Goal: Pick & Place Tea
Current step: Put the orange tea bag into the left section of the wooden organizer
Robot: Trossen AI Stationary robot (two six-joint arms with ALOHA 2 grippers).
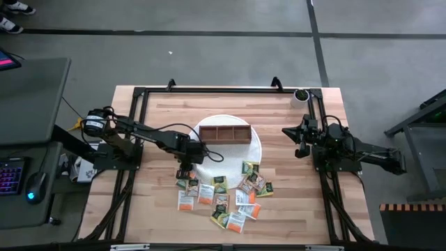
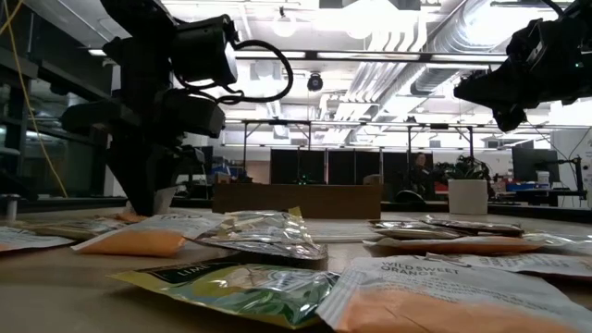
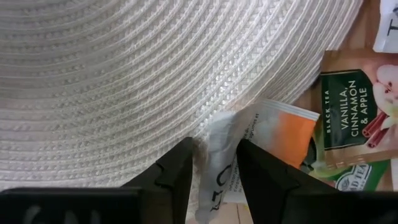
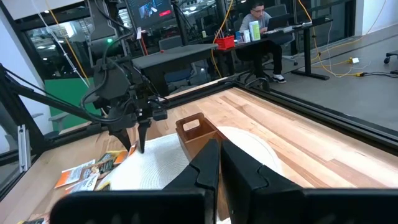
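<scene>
Next, I close my left gripper and pinch its white end (image 3: pixel 216 168) more tightly before lifting it to the box, because the orange and white packet buckles (image 3: pixel 225 132) between the gripper's parted fingers.
Several tea packets (image 1: pixel 226 199) lie scattered on the wooden table, near of a round white woven mat (image 1: pixel 256 150). A brown wooden box (image 1: pixel 224 132) with three compartments stands on that mat. My left gripper (image 3: pixel 214 146) points down at the mat's near left edge and is partly open around an orange and white tea packet (image 3: pixel 273 127). The same gripper shows in the high view (image 1: pixel 185 171) and the low view (image 2: pixel 148 203). My right gripper (image 4: pixel 219 146) is shut and waits level above the table's right side (image 1: pixel 300 148), touching nothing. My left gripper pinches the white end (image 3: pixel 219 168) of the orange and white packet between its two fingers, coming from above and pointing steeply down. The packet is buckled between the fingers. Its orange end (image 3: pixel 283 124) sticks out past the mat's edge, toward a neighbouring packet. Whether it is clear of the table, I cannot tell.
A brown "Vanilla, Cinnamon & Apple" packet (image 3: pixel 354 118) lies right beside the held one. A black frame (image 1: pixel 223 89) runs round the table. A small white cup (image 1: pixel 301 95) stands at the far right corner. Bare wood shows between the mat and my right arm.
</scene>
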